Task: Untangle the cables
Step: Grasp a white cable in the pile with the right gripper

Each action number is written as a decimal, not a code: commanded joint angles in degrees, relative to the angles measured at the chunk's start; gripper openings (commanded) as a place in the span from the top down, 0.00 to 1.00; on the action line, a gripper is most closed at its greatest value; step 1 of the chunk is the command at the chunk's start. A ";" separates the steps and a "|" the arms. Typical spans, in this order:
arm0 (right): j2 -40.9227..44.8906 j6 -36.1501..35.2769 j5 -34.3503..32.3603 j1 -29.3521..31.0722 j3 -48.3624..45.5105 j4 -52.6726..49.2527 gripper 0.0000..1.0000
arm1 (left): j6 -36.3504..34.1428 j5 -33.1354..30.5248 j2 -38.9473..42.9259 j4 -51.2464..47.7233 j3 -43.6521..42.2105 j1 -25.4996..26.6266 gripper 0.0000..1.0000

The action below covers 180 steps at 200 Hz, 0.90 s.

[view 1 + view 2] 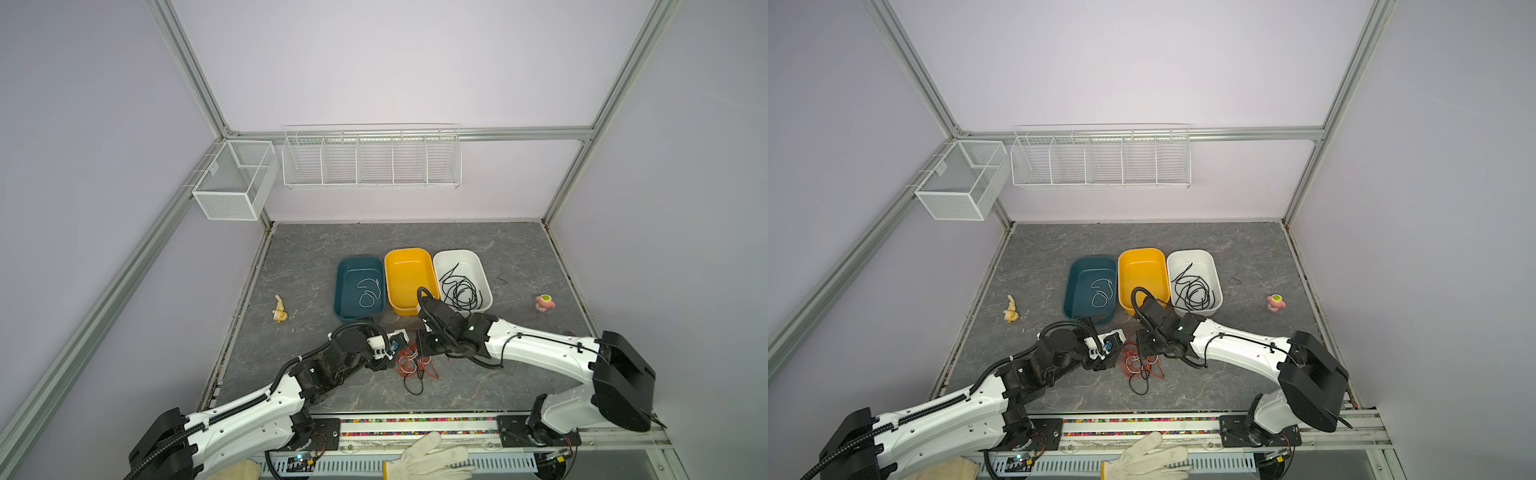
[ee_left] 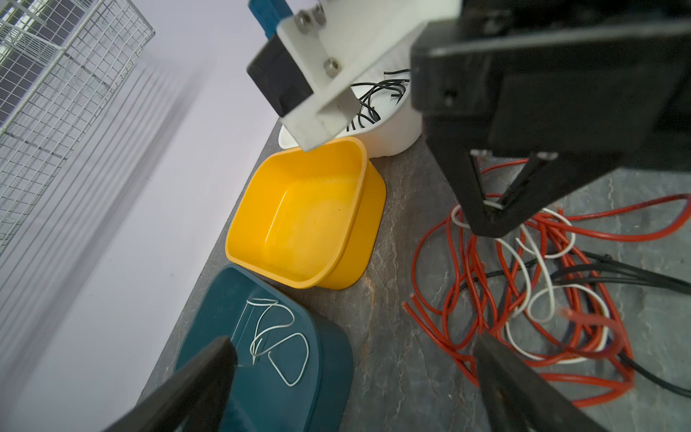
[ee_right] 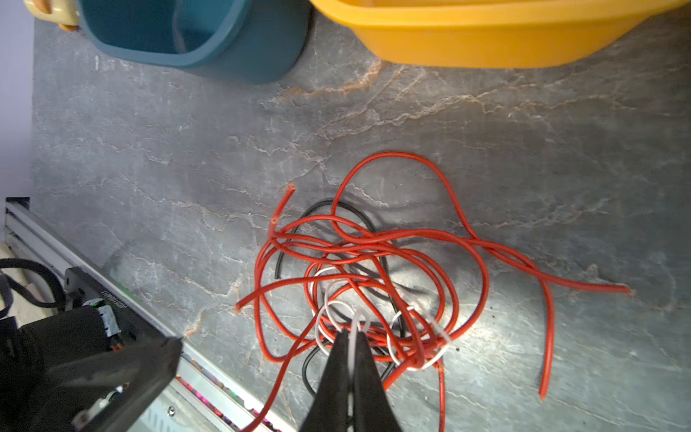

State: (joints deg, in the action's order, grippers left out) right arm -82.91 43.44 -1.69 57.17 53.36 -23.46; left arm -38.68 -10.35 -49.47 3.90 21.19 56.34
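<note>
My right gripper is holding the white cable, which runs under the red strands of cable [image 3: 413,325]. My left gripper should move back while my right gripper lifts the white cable [image 2: 550,289].
The cables [image 1: 415,362] [image 1: 1139,363] lie in a tangle of red-orange, white and black strands on the grey table, in front of the bins. My right gripper [image 3: 351,335] [image 1: 424,347] is shut on a white cable [image 3: 354,324] at the tangle's edge; the left wrist view shows its closed tips [image 2: 490,220] pinching that white loop. My left gripper [image 2: 355,342] [image 1: 391,351] hangs open just left of the tangle, one finger over the teal bin, the other by the red strands, holding nothing.
Three bins stand behind the tangle: teal bin [image 1: 338,291] with a white cable [image 1: 368,291], yellow bin [image 1: 388,274] with nothing in it, white bin [image 1: 487,286] with black cables [image 1: 459,289]. A yellow toy [image 1: 279,309] lies left, a pink toy [image 1: 544,302] right.
</note>
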 commanded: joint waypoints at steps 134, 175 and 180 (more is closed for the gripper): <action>9.40 -6.70 1.90 0.83 8.08 -8.74 0.93 | 10.38 -0.99 14.15 -30.89 5.81 1.32 0.01; 10.00 -7.23 3.03 1.03 8.16 -9.00 0.93 | 9.51 -0.29 13.82 -28.60 3.98 1.41 0.01; 10.28 -7.38 3.14 1.12 8.16 -8.95 0.93 | 9.41 -0.27 13.63 -28.65 3.90 1.41 0.01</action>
State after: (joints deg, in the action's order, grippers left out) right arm -74.24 37.21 0.12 57.65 60.45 -31.24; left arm -29.54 -11.92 -35.40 -24.14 26.41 57.45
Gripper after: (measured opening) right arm 0.070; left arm 0.993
